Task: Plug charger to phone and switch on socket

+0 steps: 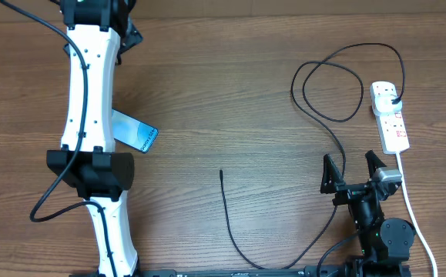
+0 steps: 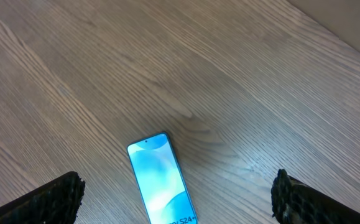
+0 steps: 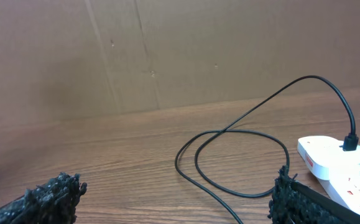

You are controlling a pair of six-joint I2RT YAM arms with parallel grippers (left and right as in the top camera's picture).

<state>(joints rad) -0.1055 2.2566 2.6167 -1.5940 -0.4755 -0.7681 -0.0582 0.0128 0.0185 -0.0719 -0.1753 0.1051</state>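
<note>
The robot's left gripper is hovering past the phone (image 1: 135,131) and at an angle to it, so the robot should bring the gripper back, line it up straight with the phone's long sides (image 2: 162,183) and lower it.
The phone (image 1: 136,135) lies flat on the wooden table, screen lit light blue, partly under my left arm. In the left wrist view the phone (image 2: 161,180) sits below and between the wide-apart fingers of my open left gripper (image 2: 176,186). The charger (image 1: 226,208) is a thin black cable; its small tip (image 1: 221,173) lies free mid-table, and its black plug (image 1: 393,98) sits in the white socket (image 1: 392,127) at the right. My right gripper (image 1: 353,171) stands open above the cable, near the socket's front end. The right wrist view shows the cable loop (image 3: 229,155), the socket (image 3: 329,155) and the open right gripper (image 3: 175,185).
The left arm's white link (image 1: 92,85) spans the left side of the table from front to back. A thick white cord (image 1: 411,208) runs from the socket toward the front edge. A brown cardboard wall (image 3: 167,50) stands behind the table.
</note>
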